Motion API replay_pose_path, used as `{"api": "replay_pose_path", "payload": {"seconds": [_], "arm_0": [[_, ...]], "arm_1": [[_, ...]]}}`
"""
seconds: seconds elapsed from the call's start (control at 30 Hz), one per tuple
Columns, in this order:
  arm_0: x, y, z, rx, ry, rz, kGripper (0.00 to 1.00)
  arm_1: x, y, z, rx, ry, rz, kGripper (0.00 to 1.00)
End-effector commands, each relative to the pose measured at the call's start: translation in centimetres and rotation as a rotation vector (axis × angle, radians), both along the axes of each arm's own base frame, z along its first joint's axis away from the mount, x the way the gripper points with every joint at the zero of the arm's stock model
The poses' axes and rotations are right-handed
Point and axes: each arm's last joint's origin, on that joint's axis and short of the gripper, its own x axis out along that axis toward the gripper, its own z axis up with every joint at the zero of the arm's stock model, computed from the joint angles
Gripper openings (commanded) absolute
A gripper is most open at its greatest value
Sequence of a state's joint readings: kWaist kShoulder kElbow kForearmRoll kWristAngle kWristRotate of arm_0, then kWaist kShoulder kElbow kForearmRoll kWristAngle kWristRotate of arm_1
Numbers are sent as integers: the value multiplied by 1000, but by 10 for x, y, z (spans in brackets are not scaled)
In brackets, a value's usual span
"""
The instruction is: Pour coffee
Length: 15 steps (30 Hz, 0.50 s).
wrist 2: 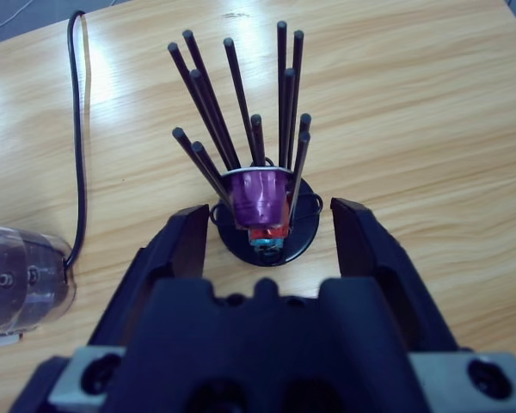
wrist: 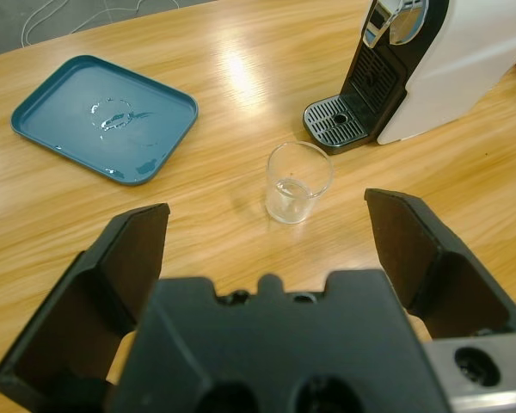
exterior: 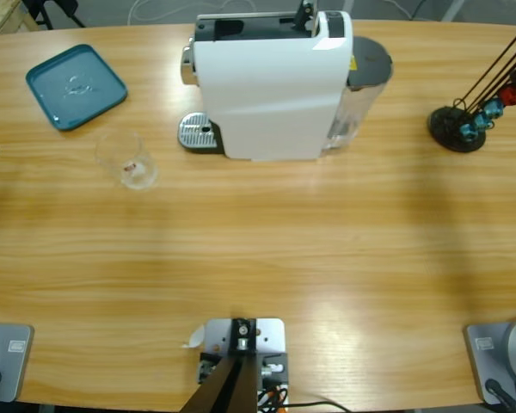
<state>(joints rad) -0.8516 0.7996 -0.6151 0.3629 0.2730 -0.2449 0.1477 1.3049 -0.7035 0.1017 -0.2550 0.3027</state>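
The purple capsule is on top among open-ended rods point(exterior: 501, 65), so it will come loose when the robot lifts, and the red capsule will stay in the rack.
No coffee shows in any view. A small clear glass point(wrist: 297, 182) stands upright on the wooden table, also seen in the high view point(exterior: 129, 160); it looks empty apart from a faint tint at its bottom. My left gripper point(wrist: 267, 215) hangs above and short of the glass, open wide and holding nothing. The white coffee machine point(exterior: 271, 82) stands at the table's far middle, its metal drip grate point(wrist: 335, 120) bare and just beyond the glass. My right gripper point(wrist 2: 271, 215) is open around nothing, pointing at a black capsule rack point(wrist 2: 241, 103) that holds a purple capsule point(wrist 2: 258, 194).
A teal square tray point(exterior: 76, 86) lies at the far left, wet in its middle point(wrist: 112, 116). The capsule rack point(exterior: 456, 127) stands at the far right with blue and red capsules. The machine's clear water tank point(wrist 2: 17, 275) and a black cable point(wrist 2: 82, 129) are beside the rack.
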Motion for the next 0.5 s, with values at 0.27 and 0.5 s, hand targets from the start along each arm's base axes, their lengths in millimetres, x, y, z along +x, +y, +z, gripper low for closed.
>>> {"api": "replay_pose_path", "payload": {"seconds": [0.27, 0.5], "arm_0": [[-4, 3, -12, -4, 12, -17, 987], [-3, 2, -13, -3, 13, -17, 987]], "arm_1": [[11, -1, -14, -5, 54, -25, 332], [11, -1, -15, -4, 52, -18, 0]]}}
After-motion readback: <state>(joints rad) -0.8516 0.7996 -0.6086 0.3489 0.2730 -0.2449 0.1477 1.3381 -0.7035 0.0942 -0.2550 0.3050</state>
